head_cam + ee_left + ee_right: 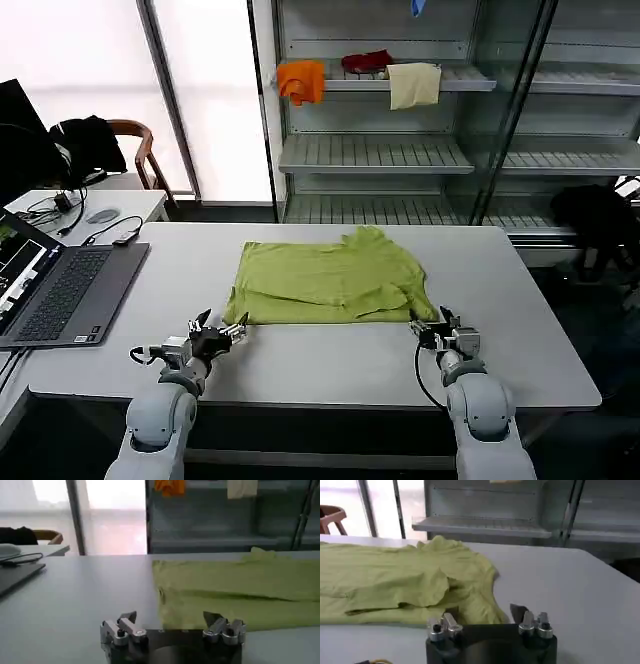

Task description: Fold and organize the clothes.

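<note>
The folded layers (372, 300) are flat on the lime-green T-shirt (315, 272), so I expect the whole T-shirt to slide my way, keeping its folds, as I pull its hem.
The lime-green T-shirt (330, 283) lies partly folded on the grey table (330, 360), its near edge straight. My left gripper (222, 329) hovers open above the table at the shirt's near left corner, with nothing between its fingers. In the left wrist view the left gripper (170, 617) faces the shirt (240, 592). My right gripper (436, 322) sits open at the near right corner. Seen from the right wrist, the right gripper (485, 611) stands at the shirt's collar end (470, 607).
An open laptop (55, 290) with cables lies at the table's left end. Behind the table stand metal shelves (400, 150) holding an orange cloth (301, 80), a red cloth (367, 61) and a cream cloth (413, 84). A chair (135, 145) stands at the far left.
</note>
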